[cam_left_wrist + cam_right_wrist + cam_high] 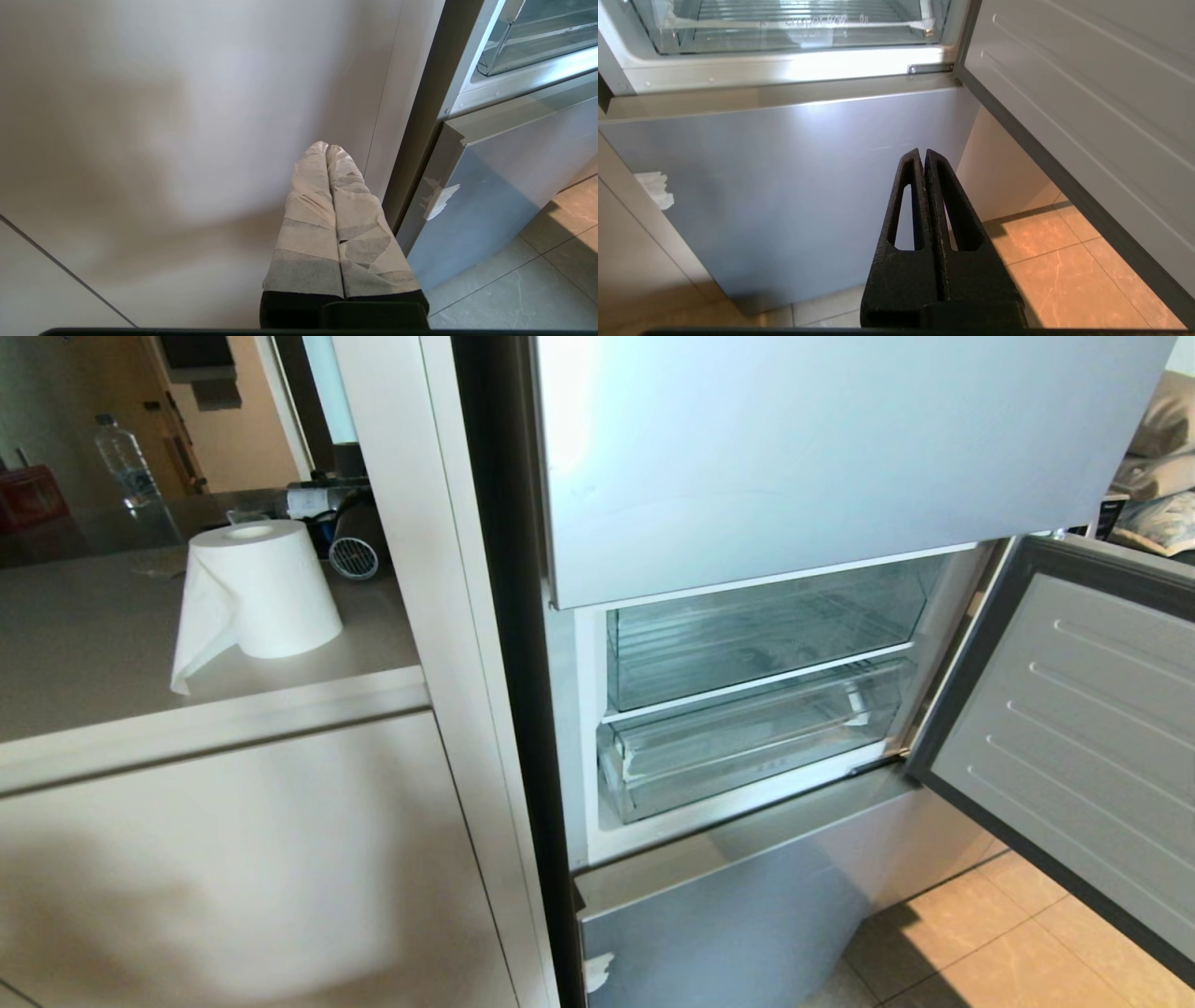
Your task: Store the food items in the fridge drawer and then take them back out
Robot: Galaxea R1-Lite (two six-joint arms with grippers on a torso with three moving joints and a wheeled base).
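My right gripper is on the inner side of the open fridge door [1077, 711]. I should move it around to the door's outer side to push the door shut.
The fridge drawer [747, 747] is the lower of two clear bins in the open fridge compartment, with torn white tape on the left edge of the panel below it. It is pushed in and looks empty. It also shows in the right wrist view as fridge drawer [784, 28] and in the left wrist view as fridge drawer [537, 42]. The food items are out of view. My left gripper [327, 147], with tape-wrapped fingers, hangs shut and empty beside the cabinet front. My right gripper [923, 151] is shut and empty, low before the fridge's bottom panel. Neither arm shows in the head view.
The open fridge door [1074, 728] swings out on the right over the tiled floor [990, 943]. A silver-blue lower panel [728, 915] sits below the compartment. On the left, a counter [93, 653] carries a paper towel roll [266, 588] and a water bottle [126, 462].
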